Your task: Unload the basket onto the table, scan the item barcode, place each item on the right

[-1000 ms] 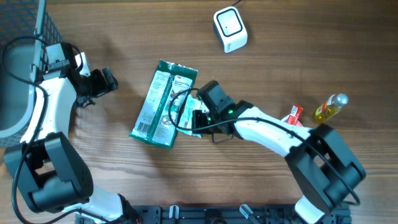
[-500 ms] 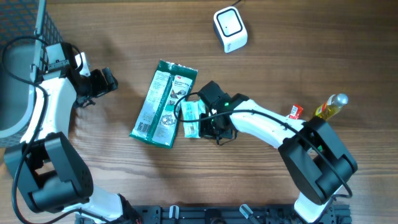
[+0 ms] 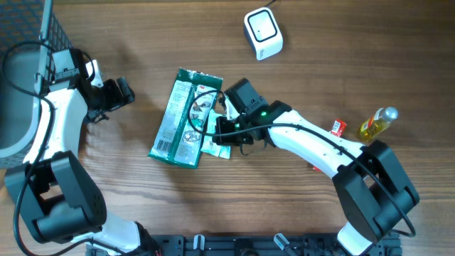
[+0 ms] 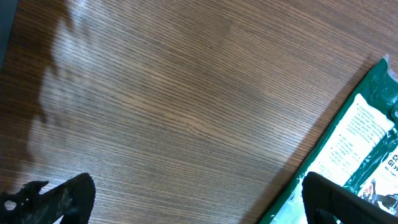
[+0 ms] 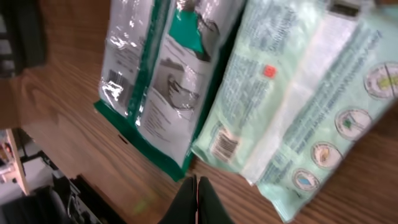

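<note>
The mint packet is tight up against the green bag's edge, so my right gripper should first move to the packet's far end and swing the packet clear.
A tall green and silver bag lies flat at the table's middle. A pale mint packet lies against its right edge, partly under my right arm. In the right wrist view the mint packet shows a small barcode near its corner, beside the green bag. My right gripper is shut with nothing between its fingers, its tips over bare wood just off both packs. The white scanner stands at the back. My left gripper stands open over bare wood, left of the green bag.
A grey mesh basket fills the far left corner. A red sachet and a small yellow bottle lie at the right, beside my right arm.
My right gripper has swung up and left, toward the green bag, staying shut. The mint packet has shifted a little beside the bag. The left arm has not moved.
</note>
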`<state>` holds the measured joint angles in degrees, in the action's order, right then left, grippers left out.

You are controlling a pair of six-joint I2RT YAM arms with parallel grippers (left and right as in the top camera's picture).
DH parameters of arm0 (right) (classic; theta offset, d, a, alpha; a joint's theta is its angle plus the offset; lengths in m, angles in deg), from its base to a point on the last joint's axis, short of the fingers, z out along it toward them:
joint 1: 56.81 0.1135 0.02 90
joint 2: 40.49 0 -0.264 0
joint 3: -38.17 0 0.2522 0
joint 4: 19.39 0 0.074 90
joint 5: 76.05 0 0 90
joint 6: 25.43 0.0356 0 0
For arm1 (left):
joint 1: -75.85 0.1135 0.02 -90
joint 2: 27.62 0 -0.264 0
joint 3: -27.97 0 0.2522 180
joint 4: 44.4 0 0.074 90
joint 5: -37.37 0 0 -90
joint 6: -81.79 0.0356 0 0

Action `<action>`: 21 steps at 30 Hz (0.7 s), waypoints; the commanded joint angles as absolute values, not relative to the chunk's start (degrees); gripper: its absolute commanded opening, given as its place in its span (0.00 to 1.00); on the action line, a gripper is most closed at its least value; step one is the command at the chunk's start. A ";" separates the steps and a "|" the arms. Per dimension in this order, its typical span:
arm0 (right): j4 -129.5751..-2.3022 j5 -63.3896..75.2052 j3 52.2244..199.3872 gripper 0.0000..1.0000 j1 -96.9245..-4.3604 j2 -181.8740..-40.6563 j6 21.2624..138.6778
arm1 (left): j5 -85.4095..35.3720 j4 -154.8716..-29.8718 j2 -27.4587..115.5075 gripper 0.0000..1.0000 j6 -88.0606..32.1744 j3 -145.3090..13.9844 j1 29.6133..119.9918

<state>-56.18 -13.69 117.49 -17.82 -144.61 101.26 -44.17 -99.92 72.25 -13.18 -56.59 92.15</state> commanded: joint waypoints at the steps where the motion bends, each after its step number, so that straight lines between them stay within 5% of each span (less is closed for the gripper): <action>1: -51.17 -15.06 116.11 0.04 -16.05 -143.95 99.09 | -43.68 -99.92 72.69 1.00 -12.70 -56.22 92.69; 13: -46.67 -14.01 115.06 0.04 -14.22 -157.28 99.09 | -43.68 -99.92 72.69 1.00 -12.70 -56.22 92.69; 21: -43.85 -27.41 117.45 0.05 -16.67 -148.54 99.71 | -43.68 -99.92 72.69 1.00 -12.70 -56.22 92.69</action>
<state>-44.35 -21.21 115.76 -15.00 -155.10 100.25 -44.17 -99.90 72.25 -13.18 -56.59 92.15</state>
